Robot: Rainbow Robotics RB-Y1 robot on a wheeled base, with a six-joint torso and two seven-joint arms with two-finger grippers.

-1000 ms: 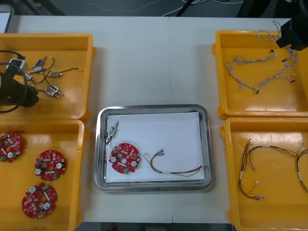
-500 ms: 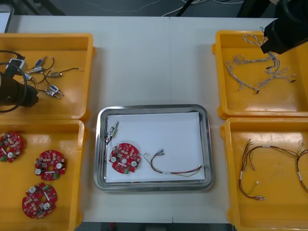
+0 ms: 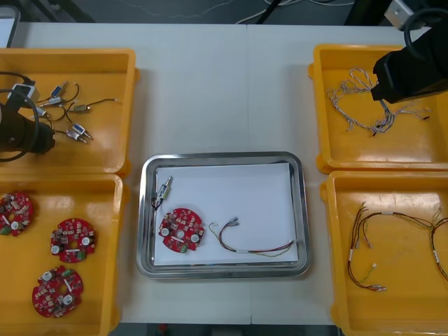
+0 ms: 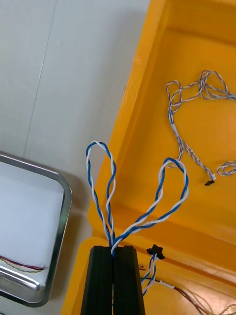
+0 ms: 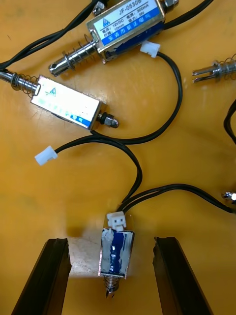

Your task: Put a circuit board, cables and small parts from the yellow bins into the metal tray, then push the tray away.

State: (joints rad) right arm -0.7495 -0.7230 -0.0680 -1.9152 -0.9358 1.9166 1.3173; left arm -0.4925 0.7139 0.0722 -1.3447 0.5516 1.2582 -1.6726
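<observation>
My gripper will lift the small metal part, and the white plug (image 5: 116,220) over it will stay behind because this plug is wired to its neighbour (image 5: 183,188).
My right gripper (image 4: 113,248) is shut on a twisted blue and white cable (image 4: 169,197), whose two loops stick out past the fingertips. In the front view the right arm (image 3: 409,70) hovers over the far right yellow bin (image 3: 350,50), the cable (image 3: 383,117) dangling under it. My left gripper (image 5: 110,241) is open low in the far left bin (image 3: 84,54), its fingers on either side of a small metal part (image 5: 117,252). The metal tray (image 3: 143,217) holds a red circuit board (image 3: 181,229), a small metal part (image 3: 162,192) and a red and yellow cable (image 3: 252,246).
More blue and white cables (image 3: 346,98) lie in the far right bin. The near right bin (image 3: 392,178) holds red and yellow cables (image 3: 364,238). Three circuit boards (image 3: 73,240) sit in the near left bin (image 3: 70,183). Other small metal parts (image 5: 125,29) lie beyond the left fingers.
The right arm has moved left and toward the table's near side, carrying the blue and white cable along at about the same height. The left arm has stayed put.
</observation>
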